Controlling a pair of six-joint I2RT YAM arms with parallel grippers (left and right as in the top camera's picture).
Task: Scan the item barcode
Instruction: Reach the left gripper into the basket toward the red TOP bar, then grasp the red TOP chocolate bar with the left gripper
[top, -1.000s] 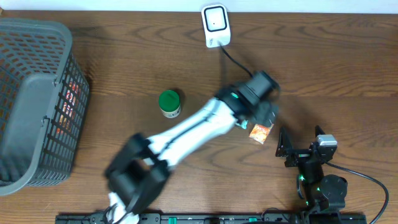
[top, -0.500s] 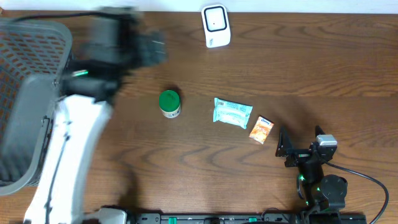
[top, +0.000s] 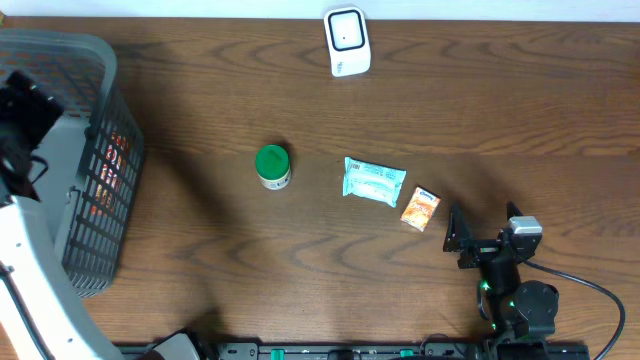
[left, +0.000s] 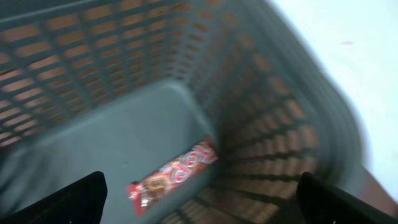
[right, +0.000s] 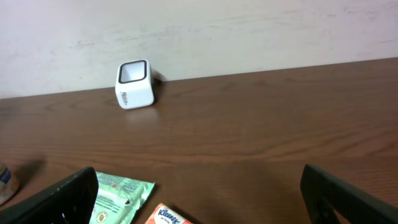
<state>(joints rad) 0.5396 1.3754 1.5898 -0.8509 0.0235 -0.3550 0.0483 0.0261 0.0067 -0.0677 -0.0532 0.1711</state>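
The red-wrapped bar (left: 175, 173) lies free under my left gripper's open fingers, so I should go down into the basket next until they straddle the bar's near end (left: 143, 194).
My left gripper (top: 22, 118) hangs open over the grey basket (top: 60, 60) at the table's left end. In the left wrist view its open jaws (left: 199, 190) look down at a red-wrapped bar (left: 174, 175) lying on the basket floor (left: 93, 143), with nothing between the fingers. A white barcode scanner (top: 347, 41) stands at the back edge. A pale green packet (top: 374, 181) and a small orange tissue pack (top: 420, 209) lie mid-table. My right gripper (top: 485, 230) rests open at the front right, just right of the tissue pack, empty.
A jar with a green lid (top: 272, 166) stands left of the green packet. The right wrist view shows the scanner (right: 134, 83) against the wall, and the green packet (right: 118, 198) and tissue pack (right: 166, 216) by its left finger. A cable runs behind the right arm.
My left arm has swung from the middle of the table, over the green packet, leftward to above the basket. The packet now lies uncovered. The right arm has stayed still.
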